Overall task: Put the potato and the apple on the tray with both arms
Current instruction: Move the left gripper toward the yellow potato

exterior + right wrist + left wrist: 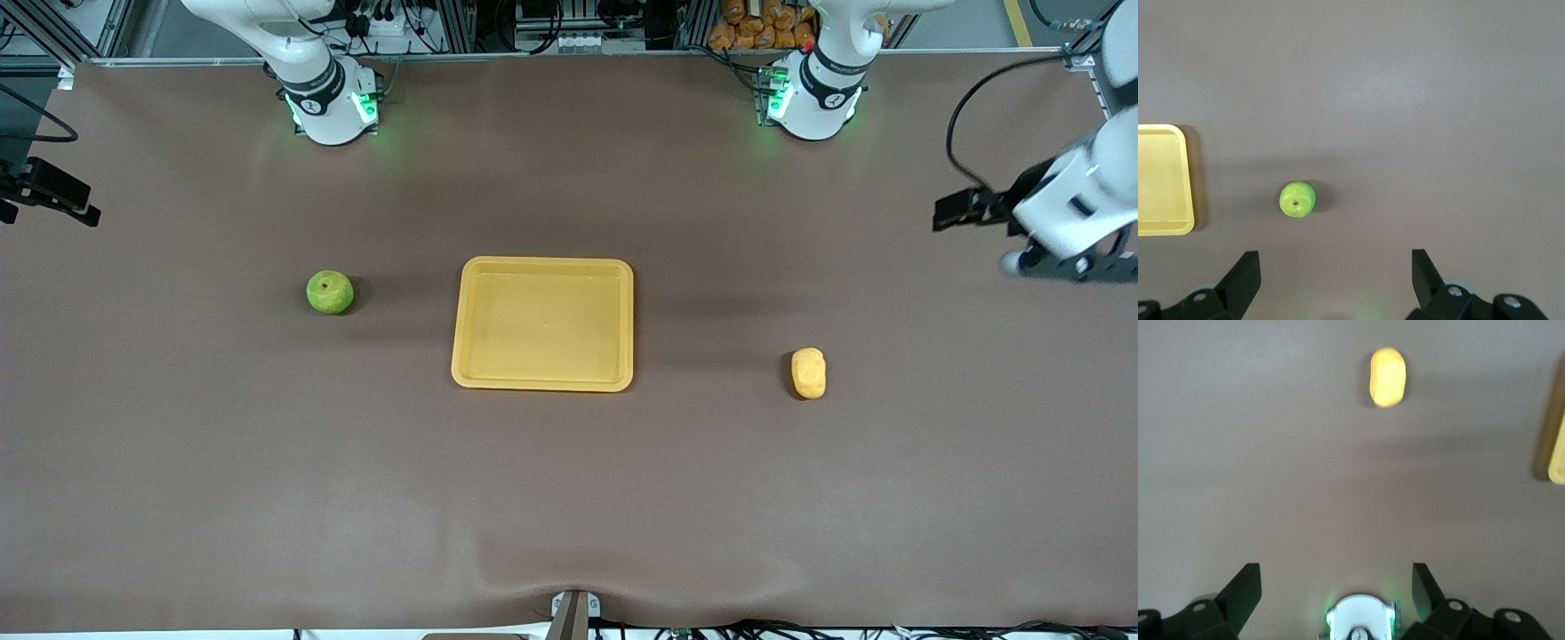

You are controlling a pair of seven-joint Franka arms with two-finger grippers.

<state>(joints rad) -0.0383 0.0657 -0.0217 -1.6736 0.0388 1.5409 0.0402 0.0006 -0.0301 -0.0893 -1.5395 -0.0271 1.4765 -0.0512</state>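
Observation:
My left gripper's open fingers line up with the potato's narrow width, so I keep going down toward the potato until the fingers are on both sides of it.
The yellow-orange tray lies at the table's middle with nothing in it. The green apple sits on the mat toward the right arm's end. The potato lies toward the left arm's end, a little nearer the front camera than the tray. My left gripper hangs open in the air over the table's left-arm end. In its wrist view the left gripper is empty, with the potato well away from it. My right gripper is open, empty and high, with the apple and tray below.
The brown mat covers the whole table. The arm bases glow green along the edge farthest from the front camera. A black part of the right arm's hand shows at the picture's edge. The tray's corner shows in the left wrist view.

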